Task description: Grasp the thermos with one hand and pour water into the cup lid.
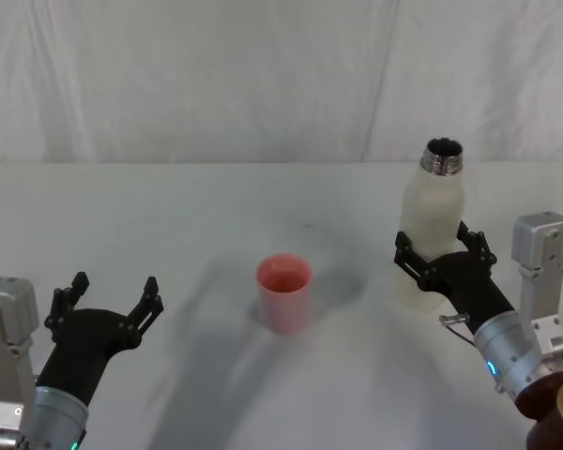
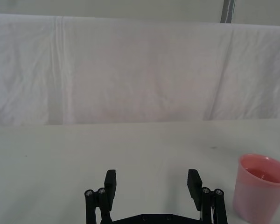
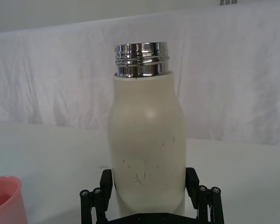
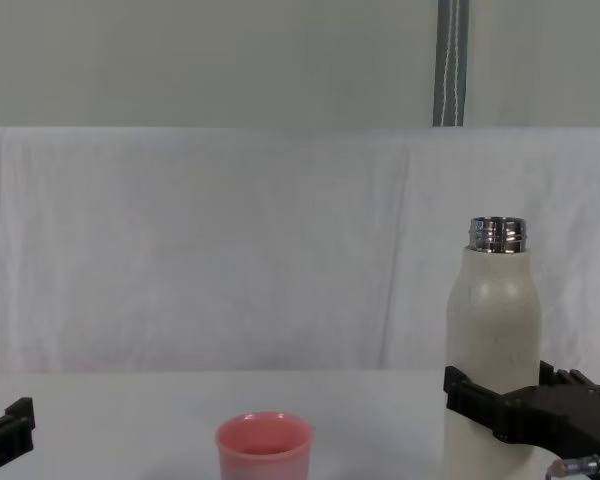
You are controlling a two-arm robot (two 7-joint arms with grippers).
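The thermos's steel neck (image 4: 498, 235) is uncapped, and once I tilt the thermos until it is about level, water will flow straight out in a thin clear stream.
The cream-white thermos (image 1: 434, 225) stands upright on the right side of the table, its steel neck uncapped. My right gripper (image 1: 438, 246) is open around the thermos's lower body, one finger close against each side, as the right wrist view shows for the thermos (image 3: 147, 140) and gripper (image 3: 149, 182). In the chest view the thermos (image 4: 492, 330) rises above the black fingers (image 4: 460, 388). The pink cup stands upright mid-table, left of the thermos, and a sheen inside it (image 2: 261, 186) looks like liquid. My left gripper (image 1: 113, 291) hovers open and empty at the near left.
A white cloth hangs as a backdrop behind the table. Bare tabletop lies between the cup and each gripper. The brown round part at the lower right corner is a joint of my right arm.
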